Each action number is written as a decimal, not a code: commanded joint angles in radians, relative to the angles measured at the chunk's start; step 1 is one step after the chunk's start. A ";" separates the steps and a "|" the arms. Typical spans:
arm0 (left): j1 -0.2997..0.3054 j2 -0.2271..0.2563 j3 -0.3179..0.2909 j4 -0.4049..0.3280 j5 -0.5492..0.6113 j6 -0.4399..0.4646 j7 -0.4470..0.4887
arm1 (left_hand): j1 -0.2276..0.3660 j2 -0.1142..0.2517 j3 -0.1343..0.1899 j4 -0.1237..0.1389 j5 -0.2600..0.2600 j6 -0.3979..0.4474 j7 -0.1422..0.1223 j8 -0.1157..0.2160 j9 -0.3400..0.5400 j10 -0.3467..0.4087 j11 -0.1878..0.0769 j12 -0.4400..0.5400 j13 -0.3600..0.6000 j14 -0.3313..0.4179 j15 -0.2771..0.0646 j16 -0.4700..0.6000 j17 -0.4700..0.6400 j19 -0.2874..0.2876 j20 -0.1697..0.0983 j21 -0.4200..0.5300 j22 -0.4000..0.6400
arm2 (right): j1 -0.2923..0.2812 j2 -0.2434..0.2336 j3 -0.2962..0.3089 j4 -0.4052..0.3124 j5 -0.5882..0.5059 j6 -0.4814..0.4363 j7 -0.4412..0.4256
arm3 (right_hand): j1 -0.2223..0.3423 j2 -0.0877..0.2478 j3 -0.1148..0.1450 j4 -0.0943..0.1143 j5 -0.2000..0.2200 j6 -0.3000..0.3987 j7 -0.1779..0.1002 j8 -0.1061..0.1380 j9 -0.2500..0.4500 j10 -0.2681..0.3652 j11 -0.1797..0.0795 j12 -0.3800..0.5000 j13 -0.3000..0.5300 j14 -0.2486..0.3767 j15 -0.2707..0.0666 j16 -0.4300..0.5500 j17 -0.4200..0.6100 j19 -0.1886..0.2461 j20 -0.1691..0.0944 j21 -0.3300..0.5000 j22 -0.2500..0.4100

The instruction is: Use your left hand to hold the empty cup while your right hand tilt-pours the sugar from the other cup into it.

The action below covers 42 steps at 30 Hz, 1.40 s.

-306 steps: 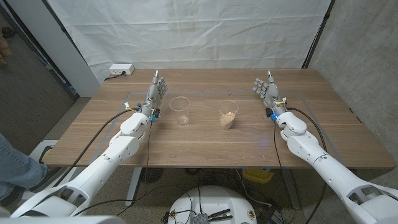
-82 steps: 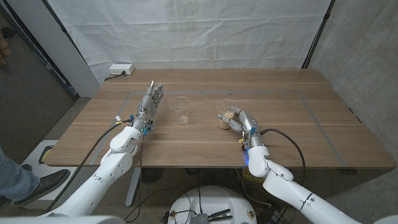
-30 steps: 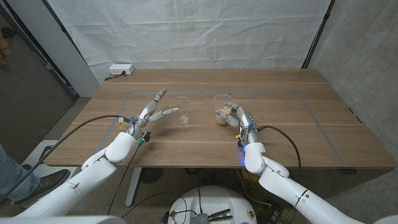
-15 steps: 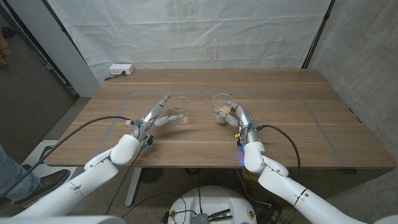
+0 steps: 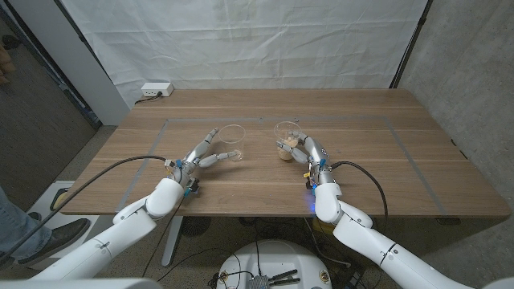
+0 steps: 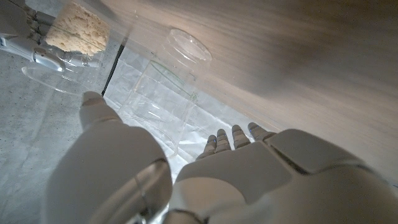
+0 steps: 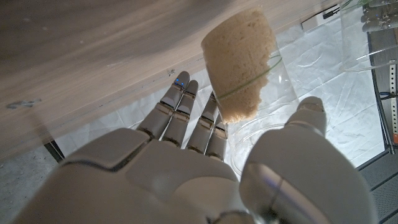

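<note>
The sugar [image 5: 287, 150] is sitting lumpy and low in its clear cup [image 6: 78, 30]. It will stay back at first, then fall out in a rush when I tilt steeply.
The empty clear cup [image 5: 233, 143] stands upright on the table, left of centre. My left hand [image 5: 205, 154] reaches it from the near left with fingers spread; in the left wrist view the empty cup [image 6: 168, 93] sits between the thumb and the other fingers of my left hand [image 6: 186, 180], and no contact shows. My right hand [image 5: 307, 151] grips the cup with sugar [image 5: 286, 143] just right of the empty one. In the right wrist view my right hand [image 7: 186, 168] has its fingers behind the sugar cup [image 7: 249, 81] and its thumb in front. The sugar cup [image 6: 74, 37] is upright.
A white power strip [image 5: 156, 88] lies at the table's far left corner. A thin taped rectangle marks the wooden table [image 5: 377, 168]. A person's leg and shoe [image 5: 32, 225] stand on the floor beside the table's left side.
My left hand has swung in toward the empty cup and now brackets it. My right hand has kept the sugar cup nearly still over the last second.
</note>
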<state>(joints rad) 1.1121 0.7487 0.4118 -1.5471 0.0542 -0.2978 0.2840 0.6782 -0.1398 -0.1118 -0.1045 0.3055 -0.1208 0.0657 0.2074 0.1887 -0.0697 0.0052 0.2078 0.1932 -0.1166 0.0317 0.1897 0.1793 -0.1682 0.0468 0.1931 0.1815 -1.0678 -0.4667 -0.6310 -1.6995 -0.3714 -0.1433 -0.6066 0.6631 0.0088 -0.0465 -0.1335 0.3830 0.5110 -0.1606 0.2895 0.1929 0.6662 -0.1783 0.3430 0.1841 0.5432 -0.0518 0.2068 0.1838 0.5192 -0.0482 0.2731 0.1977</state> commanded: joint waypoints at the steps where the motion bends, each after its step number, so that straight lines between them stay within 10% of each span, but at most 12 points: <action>1: -0.037 -0.028 0.026 0.050 0.019 -0.037 0.016 | 0.010 0.014 -0.010 0.000 0.012 0.024 -0.009 0.012 0.004 0.016 -0.012 0.013 0.002 0.017 -0.010 0.009 0.002 -0.055 0.001 0.010 0.002 | -0.005 0.003 0.000 -0.002 0.003 -0.010 -0.002 | 0.002 0.012 0.002 -0.002 -0.003 0.008 -0.004 -0.001 0.006 0.008 0.000 -0.004 0.001 -0.002 -0.089 -0.001 0.004 -0.005 -0.064 0.000 0.003; 28: -0.153 -0.107 0.088 0.164 0.015 -0.079 -0.041 | 0.060 0.053 -0.008 -0.006 0.035 0.138 -0.037 0.037 0.002 0.104 -0.048 0.034 0.000 0.071 -0.044 0.015 0.001 -0.032 -0.017 0.015 0.002 | -0.014 0.000 0.010 -0.002 0.023 -0.003 -0.008 | 0.009 0.016 0.000 0.000 -0.009 0.021 -0.003 -0.003 0.006 0.011 0.002 -0.009 0.001 -0.001 -0.086 -0.005 0.005 -0.005 -0.064 -0.003 0.004; 36: -0.167 -0.142 0.089 0.190 -0.011 -0.084 -0.039 | 0.138 0.104 0.006 -0.018 0.049 0.294 -0.080 0.070 0.003 0.257 -0.092 0.066 0.000 0.194 -0.085 0.033 -0.001 0.022 -0.036 0.025 0.000 | -0.015 0.001 0.013 -0.002 0.027 -0.002 -0.011 | 0.012 0.016 0.000 0.000 -0.011 0.023 -0.003 -0.005 0.006 0.011 0.002 -0.011 0.002 -0.001 -0.090 -0.006 0.005 -0.005 -0.065 -0.004 0.004; 42: -0.166 -0.160 0.077 0.202 -0.049 -0.099 -0.038 | 0.272 0.209 0.053 -0.030 0.020 0.552 -0.120 0.125 0.002 0.502 -0.155 0.097 0.000 0.402 -0.117 0.061 -0.002 0.115 -0.046 0.034 -0.001 | -0.013 -0.003 0.015 0.001 0.031 0.006 -0.007 | 0.014 0.017 0.000 0.000 -0.012 0.023 -0.004 -0.006 0.006 0.012 0.002 -0.012 0.002 -0.001 -0.089 -0.006 0.005 -0.005 -0.065 -0.004 0.004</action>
<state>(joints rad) 0.9631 0.6323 0.4948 -1.3829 0.0523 -0.3773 0.2467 0.9088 0.0429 -0.0725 -0.1327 0.3362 0.3540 -0.0463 0.3139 0.1885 0.3583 -0.1334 0.2948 0.1906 0.2186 -0.0381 0.2391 0.1766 -0.0775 0.0063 0.2201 0.1816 -1.0817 -0.4661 -0.6195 -1.6995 -0.3467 -0.1434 -0.6147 0.6734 0.0218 -0.0468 -0.1338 0.3753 0.5290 -0.1644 0.2875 0.1934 0.6717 -0.1734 0.3315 0.1835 0.5432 -0.0518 0.2030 0.1837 0.5151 -0.0518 0.2731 0.1976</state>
